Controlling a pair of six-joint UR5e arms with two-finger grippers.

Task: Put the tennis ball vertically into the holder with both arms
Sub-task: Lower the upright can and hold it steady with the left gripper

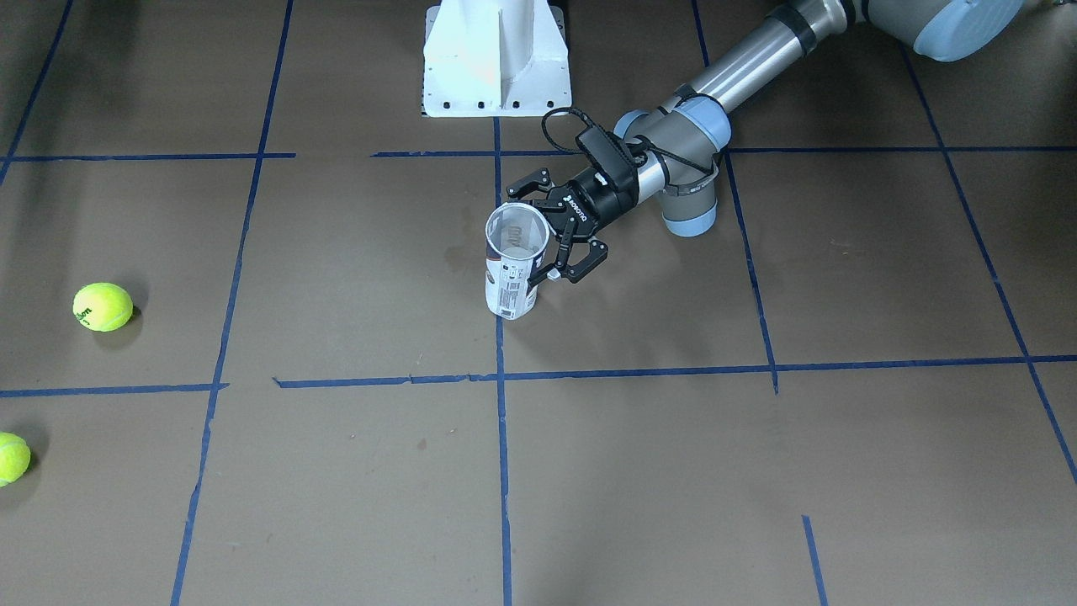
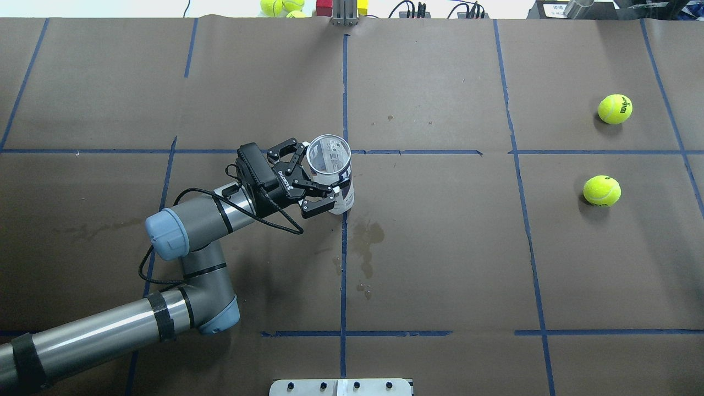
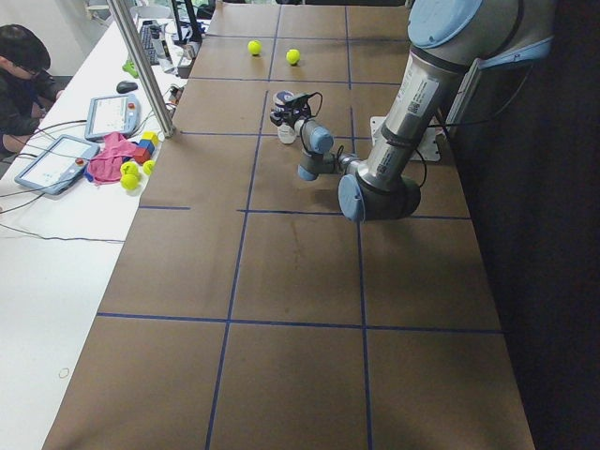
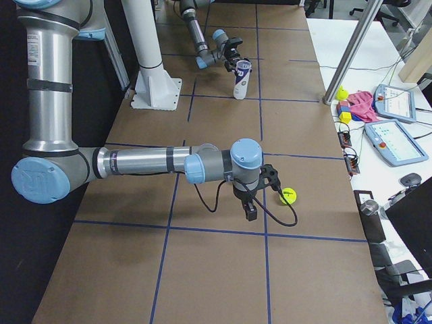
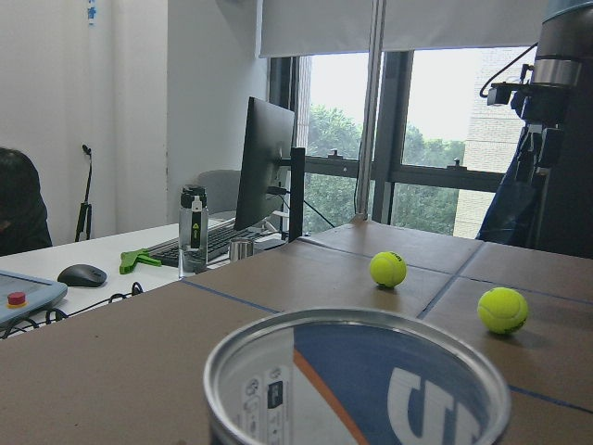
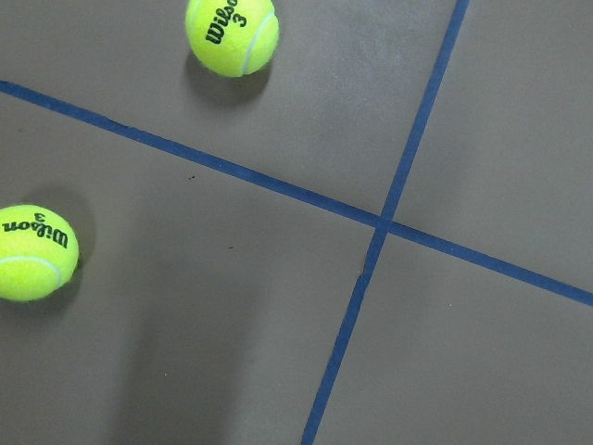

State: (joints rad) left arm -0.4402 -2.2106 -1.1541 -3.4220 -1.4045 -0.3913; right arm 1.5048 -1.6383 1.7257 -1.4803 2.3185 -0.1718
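Observation:
The empty holder is tall and just wider than a tennis ball, so both tennis balls should stack below its rim when I insert them.
The holder, a clear tube with a white and navy label, stands upright near the table's centre with its open mouth up. My left gripper reaches in from the side, its fingers spread wide on either side of the tube but not shut on it. In the left wrist view the holder's rim fills the bottom, empty inside. Two tennis balls lie on the table's right part. My right gripper points down from well above the tennis balls; it is open. Both tennis balls show in the right wrist view, with no fingers visible.
The white pedestal base stands at the robot's side of the table. A metal pole rises at the far edge. Beyond it a white desk holds tablets, coloured blocks and spare balls. A damp stain marks the paper near the holder.

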